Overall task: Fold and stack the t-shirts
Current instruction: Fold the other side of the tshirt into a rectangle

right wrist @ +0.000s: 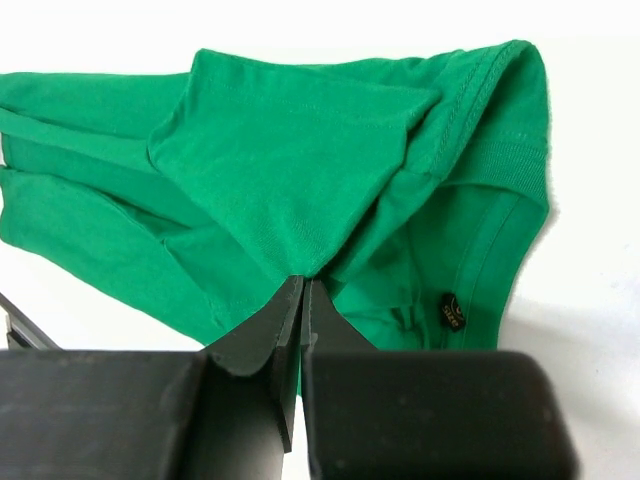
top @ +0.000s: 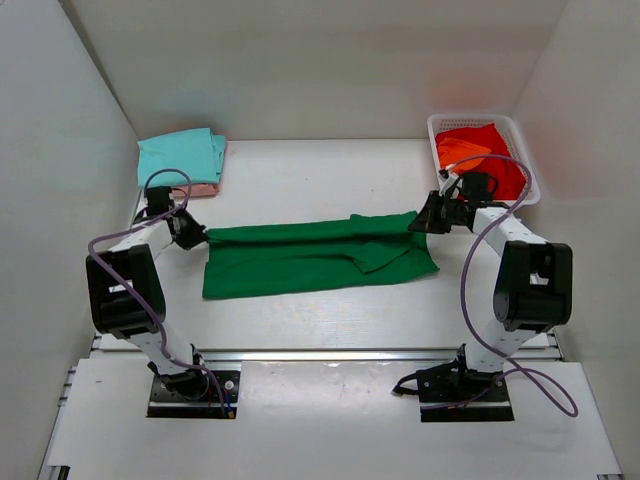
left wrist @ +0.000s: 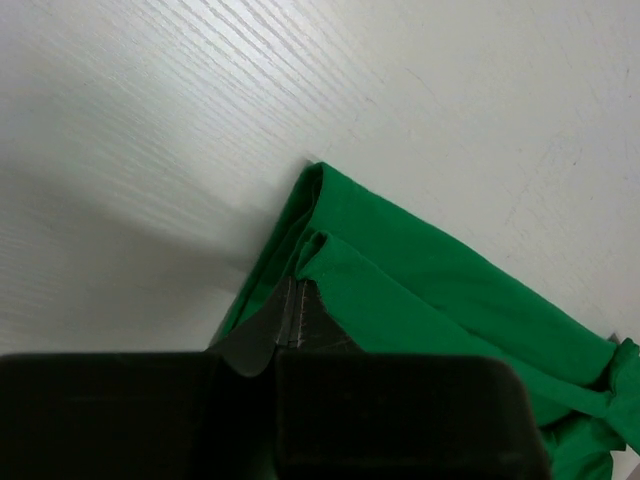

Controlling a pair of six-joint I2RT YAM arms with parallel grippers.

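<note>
The green t-shirt's long band (top: 290, 262) lies crosswise, so the robot's right gripper should grab it near its collar (top: 406, 246) and swing that end away from the robot before the next fold.
A dark green t-shirt (top: 320, 256) lies folded lengthwise in a long band across the middle of the table. My left gripper (top: 196, 236) is shut on its left end; the left wrist view shows the cloth (left wrist: 420, 280) pinched between the jaws (left wrist: 296, 290). My right gripper (top: 424, 222) is shut on the right end, near the collar with its label (right wrist: 452, 312). A teal t-shirt (top: 180, 155) lies folded on a pale pink one (top: 205, 187) at the back left. Red and orange t-shirts (top: 480, 155) fill the basket.
A white lattice basket (top: 523, 140) stands at the back right corner. White walls close in the table on the left, back and right. A metal rail (top: 330, 352) runs along the near edge in front of the arm bases.
</note>
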